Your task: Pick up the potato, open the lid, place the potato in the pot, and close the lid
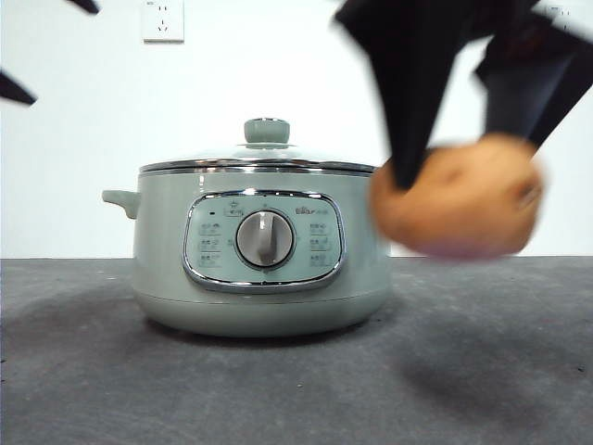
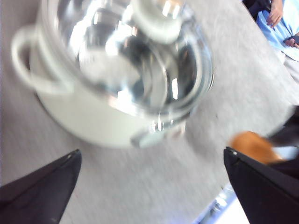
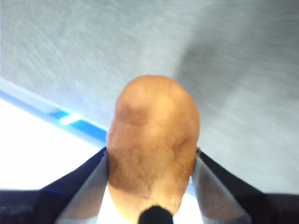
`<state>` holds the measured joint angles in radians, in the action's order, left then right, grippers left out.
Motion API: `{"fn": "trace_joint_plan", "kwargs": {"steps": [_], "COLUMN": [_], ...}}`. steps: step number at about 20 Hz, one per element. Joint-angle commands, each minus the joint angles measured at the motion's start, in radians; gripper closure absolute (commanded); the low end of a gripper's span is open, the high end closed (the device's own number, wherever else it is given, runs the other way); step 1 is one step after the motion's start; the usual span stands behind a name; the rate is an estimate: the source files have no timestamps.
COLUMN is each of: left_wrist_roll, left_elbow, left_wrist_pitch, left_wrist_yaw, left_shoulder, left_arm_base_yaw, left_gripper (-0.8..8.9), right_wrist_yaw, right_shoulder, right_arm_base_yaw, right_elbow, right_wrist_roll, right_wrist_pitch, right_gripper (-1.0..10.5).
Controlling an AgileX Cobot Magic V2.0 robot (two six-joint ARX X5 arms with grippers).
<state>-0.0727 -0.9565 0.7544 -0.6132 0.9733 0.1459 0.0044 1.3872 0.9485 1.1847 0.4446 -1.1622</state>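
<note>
The glass lid point(image 1: 222, 156) will come off in one piece and leave the pot standing when the robot lifts, because the round metal rim point(image 1: 256, 167) just rests along the pot's edge.
The orange-brown potato point(image 1: 456, 197) hangs above the table to the right of the pot, blurred by motion, with my right gripper point(image 3: 150, 161) shut on its sides. The pale green pot point(image 1: 261, 250) stands on the grey table with its dial facing the front view. Its clear glass lid point(image 1: 264, 159) with the pale green knob point(image 1: 267, 131) sits shut on the pot. My left gripper point(image 2: 150, 161) is open above the table beside the pot point(image 2: 93, 116), holding nothing; the lid point(image 2: 126, 60) and the potato point(image 2: 250, 145) show in its view too.
The grey table top point(image 1: 482, 371) runs in front of and to both sides of the pot. A white wall with a socket point(image 1: 163, 20) stands behind. A person in a blue shirt point(image 2: 280, 28) stands beyond the table.
</note>
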Motion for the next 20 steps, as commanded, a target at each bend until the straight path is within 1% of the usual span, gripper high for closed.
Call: {"fn": "trace_joint_plan", "kwargs": {"steps": [1,4,7,11,15,17,20], "left_wrist_roll": [-0.005,0.005,0.018,0.042,0.111,0.122,0.122], "left_elbow": [-0.069,-0.184,-0.305,-0.466,-0.608,-0.650,-0.656], "left_wrist_pitch": [-0.010,-0.016,-0.019,-0.022,-0.026,-0.030,-0.045], "left_wrist_yaw": [0.055,0.177,0.251,0.399,0.555,0.593,0.595], "left_shoulder": [0.046,0.148,0.277,0.469,0.642,0.703,0.755], "left_arm_base_yaw": [0.047,0.141,0.229,0.343,0.420,0.436,0.436], "left_gripper": [1.86,1.86,1.86,1.86,1.86,1.86,1.86], "right_wrist_yaw": [0.014,0.014,0.014,0.015,0.015,0.015,0.044], "right_shoulder": [-0.076,-0.177,-0.237,-0.253,-0.253,-0.253,-0.253], "right_arm_base_yaw": [0.001,0.001,0.001,0.001,0.002,0.002,0.002], "right_elbow": [0.010,0.010,0.010,0.010,0.009,0.009,0.009], "right_wrist_roll": [-0.033,-0.026,-0.019,0.001,0.001,0.001,0.000], "right_wrist_pitch": [-0.050,-0.069,-0.071,-0.075,-0.080,-0.087,-0.095], "right_gripper": [9.5,9.5,9.5,9.5,9.5,9.5,9.5]}}
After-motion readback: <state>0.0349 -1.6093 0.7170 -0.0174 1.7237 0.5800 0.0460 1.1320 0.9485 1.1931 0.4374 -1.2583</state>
